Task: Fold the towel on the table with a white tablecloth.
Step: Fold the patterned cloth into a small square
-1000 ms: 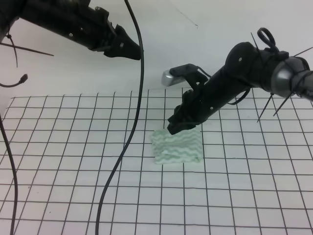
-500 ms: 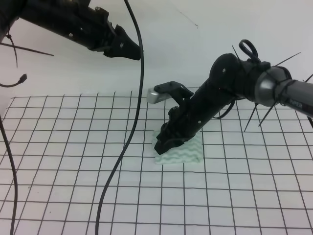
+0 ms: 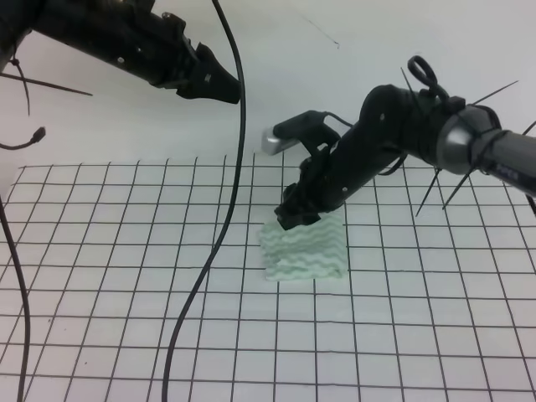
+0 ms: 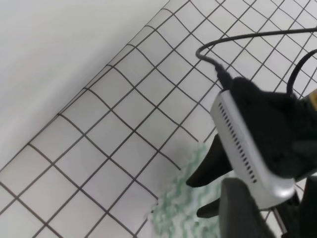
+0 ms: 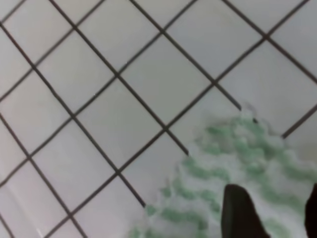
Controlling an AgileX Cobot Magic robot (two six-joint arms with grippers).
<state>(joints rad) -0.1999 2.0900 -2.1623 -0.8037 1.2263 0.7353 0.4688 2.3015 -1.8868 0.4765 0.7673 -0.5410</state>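
Only the upper part of the towel (image 3: 303,249) should shift, and the rest should stay nearly in place, when the robot pulls the fold of cloth, because the right gripper is reaching for the top of the towel while its lower layers (image 3: 306,273) rest on the tablecloth.
The towel (image 3: 302,249), pale green and white with wavy stripes, lies folded small on the white tablecloth (image 3: 126,251), which covers the table. My right gripper (image 3: 293,217) hovers just above the towel's far left edge. In the right wrist view its fingertips (image 5: 238,213) stand apart over the towel (image 5: 223,158) and hold nothing. My left gripper (image 3: 224,89) is raised high at the upper left, well clear of the towel, and its fingers stand apart and empty. The left wrist view shows the towel (image 4: 181,201) partly hidden under the right arm.
A black cable (image 3: 219,234) hangs from the left arm down across the grid cloth to the left of the towel. The right arm's silver wrist camera (image 3: 276,141) sticks out above the towel. A plain white wall (image 3: 335,67) stands behind the table.
Half a second ago my right gripper was low over the towel's left front. It has since risen and drawn back to the far left edge. The towel and the left arm have not moved.
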